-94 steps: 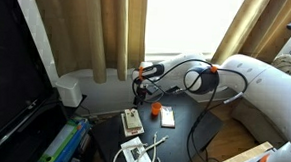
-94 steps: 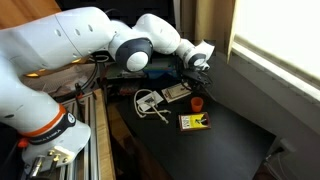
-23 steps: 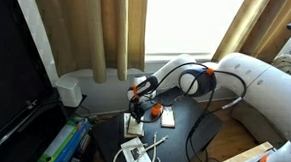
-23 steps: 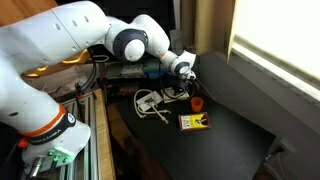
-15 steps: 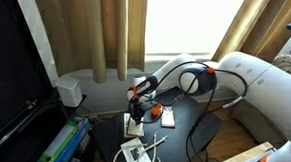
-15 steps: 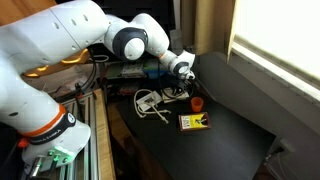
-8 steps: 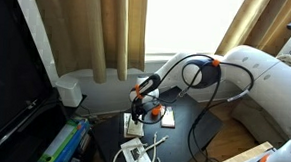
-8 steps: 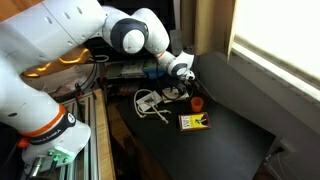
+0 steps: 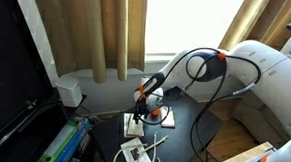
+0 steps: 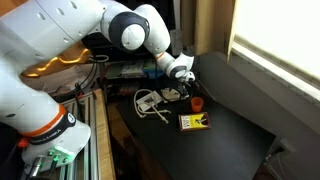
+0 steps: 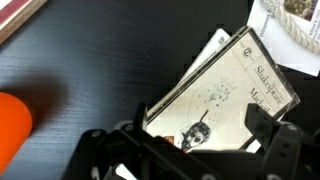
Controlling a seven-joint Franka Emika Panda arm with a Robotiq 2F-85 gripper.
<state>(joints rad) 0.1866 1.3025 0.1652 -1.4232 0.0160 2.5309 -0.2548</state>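
Observation:
The Macbeth book point(image 11: 228, 98) sits crooked between the gripper's fingers, so the robot's gripper should rise clear and turn to line up with the Macbeth book's long edges point(image 11: 198, 76).
A small pale book titled Macbeth point(image 11: 215, 90) lies on the black table point(image 11: 90, 50). My gripper point(image 11: 200, 125) is low over its near end, jaws wide apart, one finger by each long edge of the book. I cannot tell whether the pads touch it. An orange cup point(image 11: 12, 120) stands just to the side of it. In both exterior views the gripper point(image 9: 142, 109) point(image 10: 180, 86) hovers above the table over the book point(image 9: 132, 120) point(image 10: 174, 94), with the cup point(image 9: 155, 109) point(image 10: 197, 102) close by.
A second book with a dark red and yellow cover point(image 10: 193, 122) point(image 9: 168, 118) lies nearby. A white card with a coiled rope point(image 9: 140, 153) point(image 10: 150, 102) point(image 11: 292, 18) sits beside the Macbeth book. Curtains and a window stand behind the table.
The gripper has come down from above the table to hover above the Macbeth book. In the last second it has stayed almost in place while the arm's elbow rose.

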